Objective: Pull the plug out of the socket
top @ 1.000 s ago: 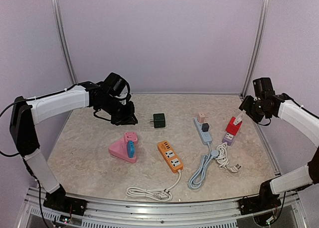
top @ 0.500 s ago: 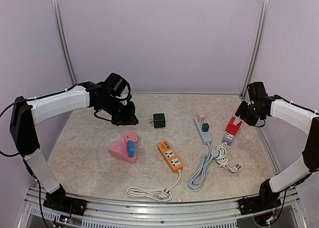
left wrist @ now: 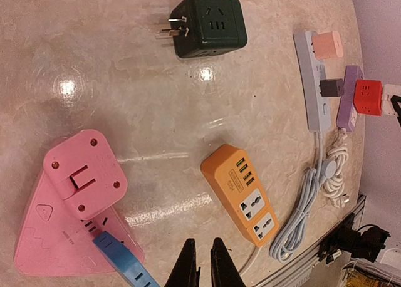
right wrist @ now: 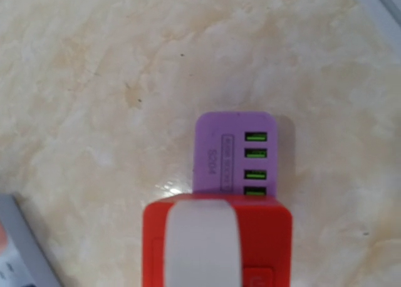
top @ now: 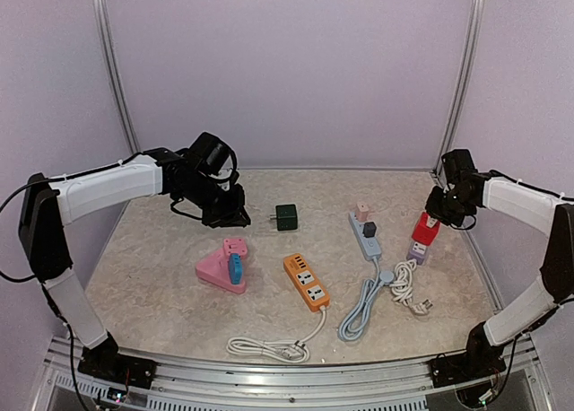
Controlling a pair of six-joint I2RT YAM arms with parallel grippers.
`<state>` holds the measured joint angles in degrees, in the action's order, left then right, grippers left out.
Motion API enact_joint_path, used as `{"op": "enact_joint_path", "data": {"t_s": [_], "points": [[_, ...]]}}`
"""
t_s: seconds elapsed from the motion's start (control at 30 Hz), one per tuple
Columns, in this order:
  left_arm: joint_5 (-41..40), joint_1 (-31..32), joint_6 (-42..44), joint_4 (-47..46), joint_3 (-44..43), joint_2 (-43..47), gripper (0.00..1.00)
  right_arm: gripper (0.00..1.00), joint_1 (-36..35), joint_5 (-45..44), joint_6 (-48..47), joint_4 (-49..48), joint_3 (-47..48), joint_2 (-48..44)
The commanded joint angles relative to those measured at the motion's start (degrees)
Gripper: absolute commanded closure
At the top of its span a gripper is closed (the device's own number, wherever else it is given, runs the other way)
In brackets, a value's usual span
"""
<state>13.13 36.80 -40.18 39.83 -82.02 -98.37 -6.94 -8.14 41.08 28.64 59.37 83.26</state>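
Note:
The red adapter (top: 425,231) is far from my left gripper. My right gripper should move it nearer so my left gripper can steady it before pulling the white plug (right wrist: 202,243).
A red plug (top: 424,228) sits in the purple socket block (top: 417,249) at the right of the table. My right gripper (top: 434,217) is down on the white plug and shut on it. In the right wrist view a white plug sits on the red plug (right wrist: 266,249), and the purple socket (right wrist: 237,150) with its green ports shows just beyond; both fingers are hidden. My left gripper (top: 228,215) hovers at the back left, above the table. Its black fingers (left wrist: 188,265) are shut with nothing between them.
A pink triangular strip (top: 215,269) carries a pink plug and a blue plug (top: 235,268). An orange strip (top: 306,281) with a white cable, a dark green cube adapter (top: 286,217) and a grey strip (top: 367,236) with two plugs lie mid-table. A coiled cable (top: 405,285) trails from the purple socket.
My right gripper came down onto the white plug in the red one and closed on it. Plug and purple socket shifted slightly to the right. The left arm stayed where it was.

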Motion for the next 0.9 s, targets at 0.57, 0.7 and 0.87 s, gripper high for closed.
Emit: {"op": "enact_joint_path", "data": {"t_s": [0.57, 0.7, 0.87], "points": [[1.93, 1.79, 0.44, -1.22, -3.96, -4.13, 0.91, 0.99, -14.05, 7.97, -7.23, 9.74, -7.00, -9.08], [2.29, 3.72, 0.72, -0.36, -7.69, -6.95, 0.91, 1.00, -19.14, 8.05, -3.82, 9.39, -10.67, -12.91], [3.39, 6.70, 0.40, -0.07, -13.40, -11.81, 0.91, 1.00, -25.12, 8.05, 0.38, 9.49, -13.67, -16.24]]}}
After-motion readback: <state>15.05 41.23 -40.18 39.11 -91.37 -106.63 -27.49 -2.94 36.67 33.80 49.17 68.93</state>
